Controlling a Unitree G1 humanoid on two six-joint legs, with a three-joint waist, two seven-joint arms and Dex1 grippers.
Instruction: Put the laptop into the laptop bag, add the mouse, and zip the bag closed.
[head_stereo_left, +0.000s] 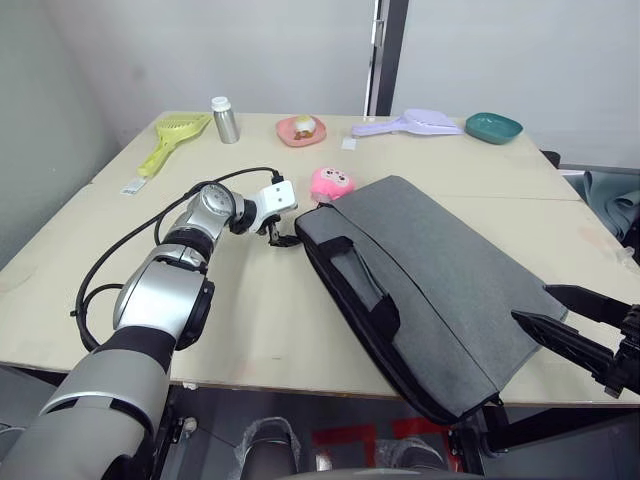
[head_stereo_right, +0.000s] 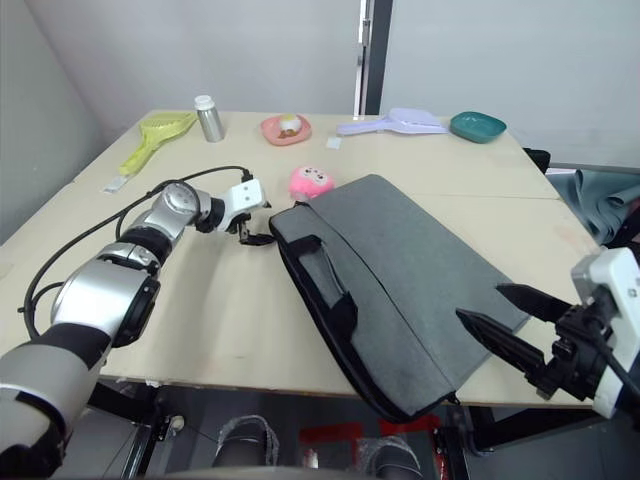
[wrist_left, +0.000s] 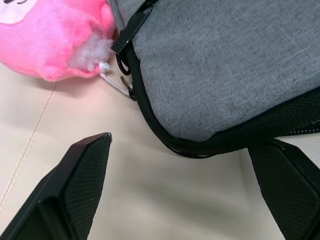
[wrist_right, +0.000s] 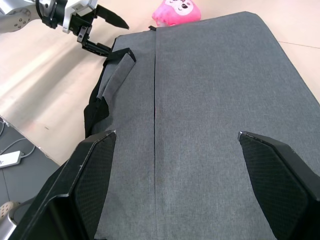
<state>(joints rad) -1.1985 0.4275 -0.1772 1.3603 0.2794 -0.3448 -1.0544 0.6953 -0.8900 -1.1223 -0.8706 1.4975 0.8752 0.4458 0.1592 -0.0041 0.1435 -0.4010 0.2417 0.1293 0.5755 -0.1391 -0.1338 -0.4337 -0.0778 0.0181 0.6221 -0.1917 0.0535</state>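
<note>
My gripper will bring the zip pull along when it pulls the pink plush toy, because a white cord goes from the toy to the bag's corner.
The dark grey laptop bag lies flat and slanted on the table, its black handles on the side facing me. My left gripper is open at the bag's far left corner, one finger on each side of it. The zip pull hangs just beyond that corner, beside the pink toy. My right gripper is open over the bag's near right end, fingers spread wide above the fabric. The laptop and the mouse are out of view.
A pink plush toy touches the bag's far corner. Along the table's far side stand a yellow scoop, a silver bottle, a pink dish, a lavender scoop and a teal bowl. The bag's near end overhangs the table edge.
</note>
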